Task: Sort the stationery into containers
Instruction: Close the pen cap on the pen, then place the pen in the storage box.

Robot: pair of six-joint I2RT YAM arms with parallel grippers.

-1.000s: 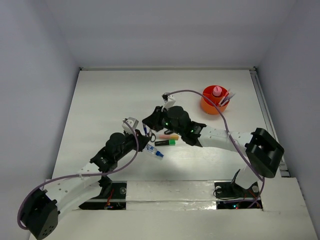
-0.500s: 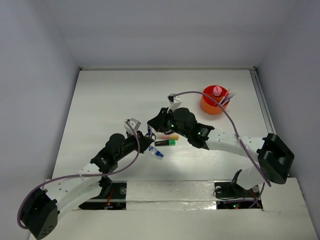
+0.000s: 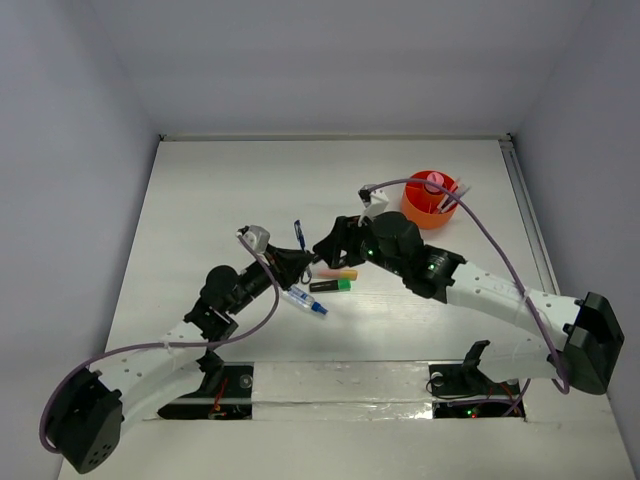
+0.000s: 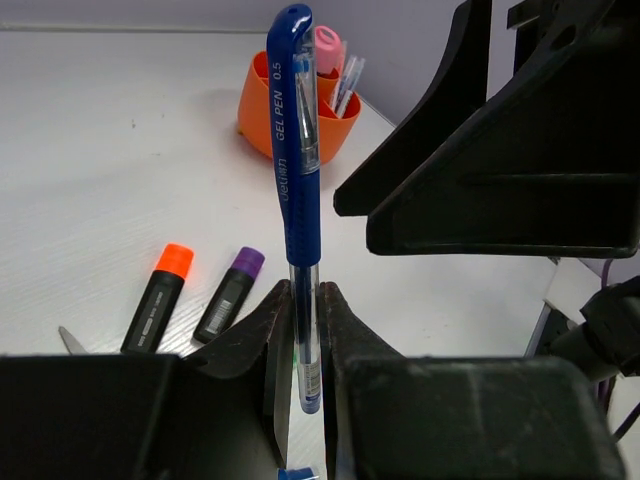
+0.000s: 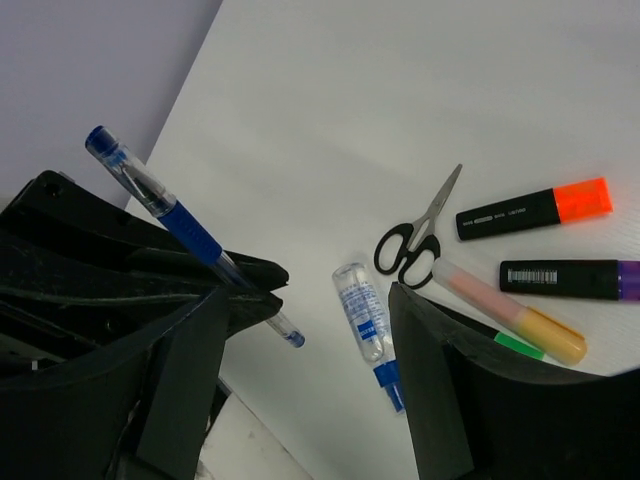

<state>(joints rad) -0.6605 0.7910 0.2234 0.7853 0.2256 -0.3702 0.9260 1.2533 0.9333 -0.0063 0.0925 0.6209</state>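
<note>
The orange cup is far from my left gripper and the blue pen it holds. My right gripper should take the pen's upper part and bring the pen over to the cup.
My left gripper is shut on a thin blue pen, which stands upright above the table; the same pen shows in the top view. My right gripper is open and holds nothing, just right of the pen. Below it lie the white-blue tube, black-handled scissors, an orange highlighter, a purple one and a yellow-pink one. A green-ended highlighter lies beside them. The orange cup, with a pink knob, stands at the back right with a few pens in it.
The two arms nearly meet over the middle of the white table. Walls close the table at the back and both sides. A metal rail runs along the right edge.
My right gripper has opened and let go of the pen, and its arm has drawn back to the right. The left gripper has raised the pen and shifted slightly right.
</note>
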